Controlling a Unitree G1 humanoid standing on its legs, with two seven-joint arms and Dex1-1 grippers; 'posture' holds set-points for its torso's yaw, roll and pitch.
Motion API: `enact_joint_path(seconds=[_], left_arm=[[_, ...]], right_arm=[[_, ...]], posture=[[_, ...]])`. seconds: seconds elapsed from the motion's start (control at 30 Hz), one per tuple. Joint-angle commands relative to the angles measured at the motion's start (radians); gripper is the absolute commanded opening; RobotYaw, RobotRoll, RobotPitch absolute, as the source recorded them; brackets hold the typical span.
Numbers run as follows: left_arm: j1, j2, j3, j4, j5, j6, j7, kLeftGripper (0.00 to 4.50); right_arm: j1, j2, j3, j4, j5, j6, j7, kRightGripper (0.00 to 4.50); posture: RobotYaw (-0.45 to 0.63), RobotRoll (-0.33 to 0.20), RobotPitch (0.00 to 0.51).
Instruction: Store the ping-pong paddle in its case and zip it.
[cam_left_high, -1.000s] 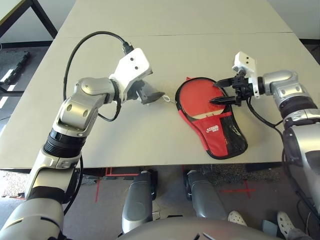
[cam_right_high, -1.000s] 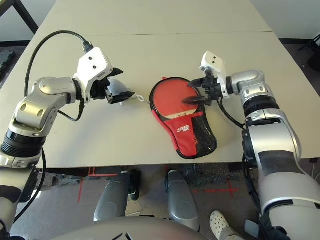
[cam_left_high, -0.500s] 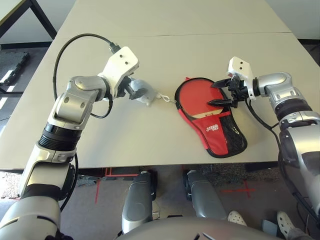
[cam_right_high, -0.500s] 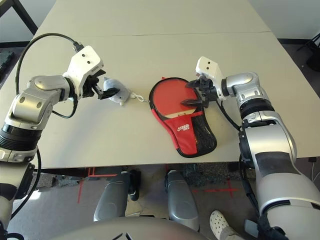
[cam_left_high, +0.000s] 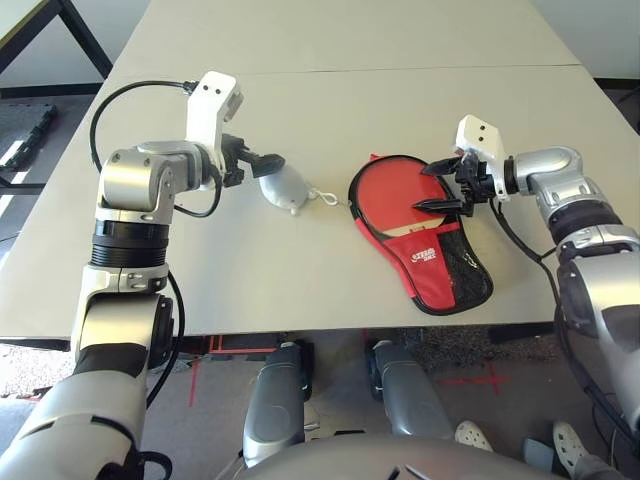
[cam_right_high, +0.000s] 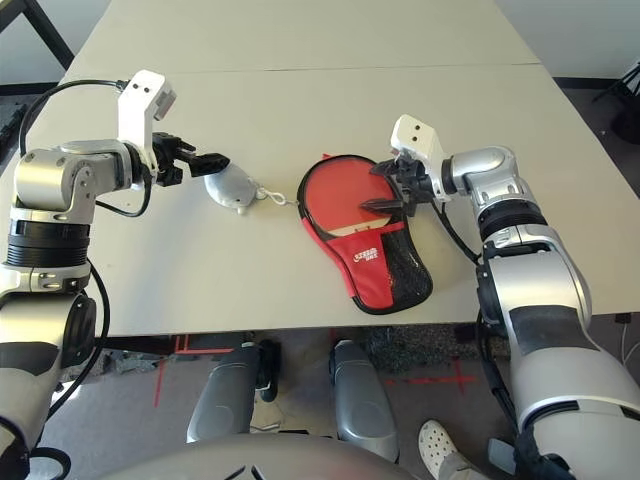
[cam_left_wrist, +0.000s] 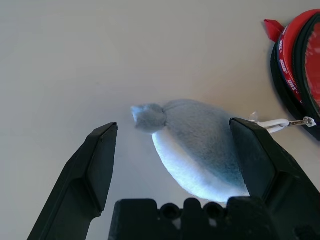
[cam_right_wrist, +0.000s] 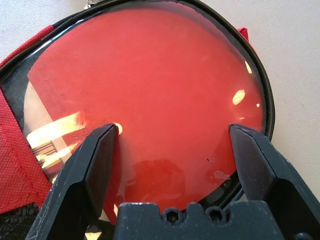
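Observation:
My right gripper is across the case from the soft tag, so my left gripper should grab the tag and pull the zipper along the case's round rim (cam_left_high: 398, 156).
The ping-pong paddle (cam_left_high: 393, 193) lies with its red face up inside the closed case (cam_left_high: 432, 268), a red pouch with a white logo and black mesh, near the table's front right. My right gripper (cam_left_high: 438, 187) hovers open over the right part of the paddle's face (cam_right_wrist: 150, 75), one finger on each side. A grey and white soft tag (cam_left_high: 283, 190) lies on the table to the left, tied by a white cord (cam_left_high: 328, 197) to the case's zipper edge. My left gripper (cam_left_high: 262, 165) is open just left of the tag (cam_left_wrist: 195, 145), which shows between its fingers in the left wrist view.
The pale table (cam_left_high: 340, 110) stretches far back behind both arms, with a seam across it. A black cable (cam_left_high: 130, 95) loops from my left wrist. The table's front edge runs just below the case's handle end (cam_left_high: 455, 300).
My left arm has swung left and slightly toward the table's far side, and the grey tag has ended a little farther left on the table. My right gripper has shifted slightly left over the paddle.

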Motion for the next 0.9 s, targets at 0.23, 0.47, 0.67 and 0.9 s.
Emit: enact_joint_path(seconds=[0.23,0.47,0.67,0.9], left_arm=[[0.064,-0.034,0.0,0.002,-0.029,0.046,0.044,4.5],[0.085,-0.05,-0.006,-0.022,-0.049,0.062,0.052,4.5],[0.088,-0.047,-0.026,-0.042,-0.055,0.036,0.045,2.76],[0.015,-0.066,-0.003,0.057,-0.02,-0.055,0.106,0.31]], right_arm=[[0.025,0.018,0.017,0.028,-0.038,0.001,-0.051,4.46],[0.023,0.018,0.02,0.031,-0.041,-0.001,-0.061,4.46],[0.033,0.012,0.031,0.027,-0.052,-0.006,-0.059,4.5],[0.04,0.009,0.033,0.027,-0.064,-0.011,-0.068,4.5]], posture=[[0.07,0.0,0.205],[0.07,0.0,0.206],[0.07,0.0,0.206],[0.07,0.0,0.206]])
